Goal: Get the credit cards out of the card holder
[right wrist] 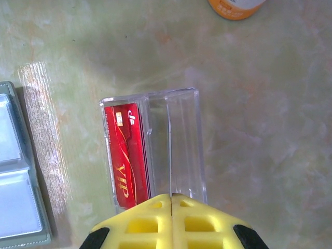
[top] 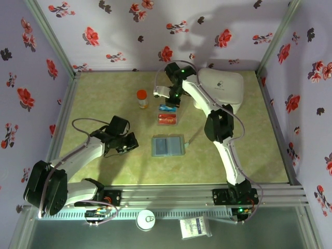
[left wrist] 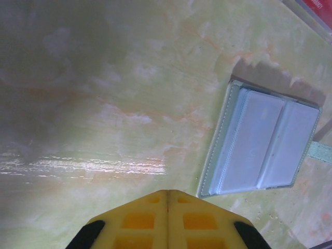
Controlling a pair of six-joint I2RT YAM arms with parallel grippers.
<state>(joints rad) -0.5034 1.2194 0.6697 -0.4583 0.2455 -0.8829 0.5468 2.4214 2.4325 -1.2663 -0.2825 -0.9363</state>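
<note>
My right gripper keeps lowering the blue card [right wrist: 169, 142], as it lines up with the clear tray's empty part [right wrist: 185, 142], until the card's lower edge is inside, and then lets go.
The grey-blue card holder [top: 167, 146] lies open and flat on the table, its clear pockets up [left wrist: 262, 145], and its edge shows in the right wrist view [right wrist: 15, 176]. Red credit cards [right wrist: 124, 155] lie in the front part of a clear tray [right wrist: 181, 129]. My right gripper [right wrist: 171, 195] is shut over the tray's other part, and a thin card edge [right wrist: 170, 145] runs out from its tips. From above this shows as a blue card [top: 167, 108] at the right gripper [top: 173, 102]. My left gripper [left wrist: 167, 191] is shut and empty, just left of the holder [top: 133, 143].
An orange-capped bottle [top: 142, 98] stands left of the tray [top: 167, 118]. A big white rounded case [top: 224, 87] sits at the back right, behind the right arm. Flowered walls close in the table on three sides.
</note>
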